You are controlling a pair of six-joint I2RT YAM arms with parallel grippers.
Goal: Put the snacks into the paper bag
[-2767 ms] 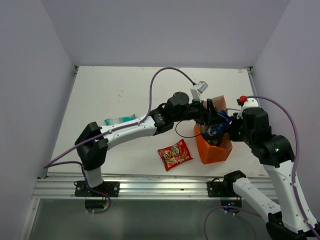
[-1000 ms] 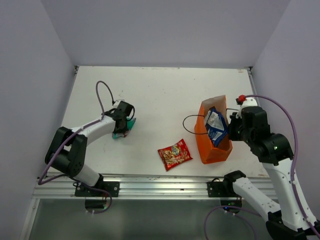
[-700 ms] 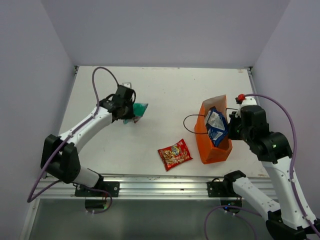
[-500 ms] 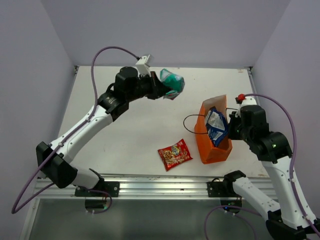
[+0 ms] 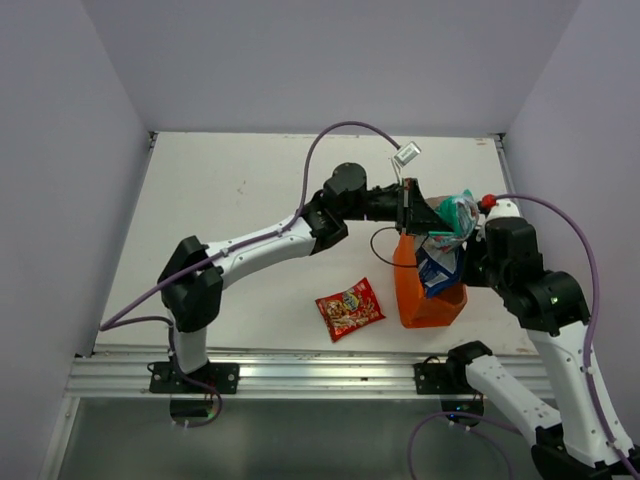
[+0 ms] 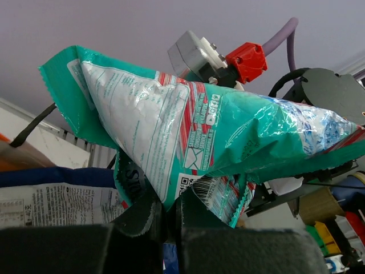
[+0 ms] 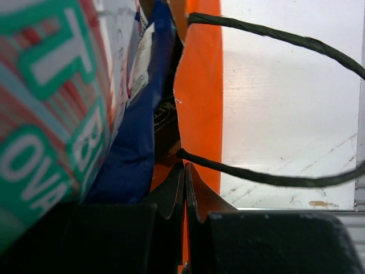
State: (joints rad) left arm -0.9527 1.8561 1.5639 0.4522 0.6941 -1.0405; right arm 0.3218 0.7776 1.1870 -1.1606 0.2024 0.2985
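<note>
I should keep lowering the teal packet (image 5: 458, 213) with my left gripper, because it is over the bag's opening and my right gripper is holding the bag's rim. I should then let go beside the blue-white packet (image 5: 440, 268).
The orange paper bag (image 5: 428, 300) stands upright at the table's right, mouth open. A blue-white packet (image 5: 437, 265) sticks out of it. My left gripper (image 5: 430, 222) is shut on the lower edge of a small teal packet (image 5: 456, 210), holding it over the bag's mouth. In the left wrist view the teal packet (image 6: 188, 125) fills the frame above the left gripper (image 6: 169, 205). My right gripper (image 7: 183, 171) is shut on the bag's orange wall (image 7: 199, 85) at its right rim. A small red packet (image 5: 350, 308) lies flat on the table left of the bag.
The bag's dark cord handle (image 5: 381, 241) loops out to its left, under my left arm. Another cord (image 7: 268, 177) crosses just past my right fingertips. The metal rail (image 5: 300, 372) runs along the near table edge. Grey walls enclose the white table (image 5: 220, 190).
My left arm lifted the teal packet from the table's left side and swung it right, to above the bag. The right gripper stayed on the bag's rim.
</note>
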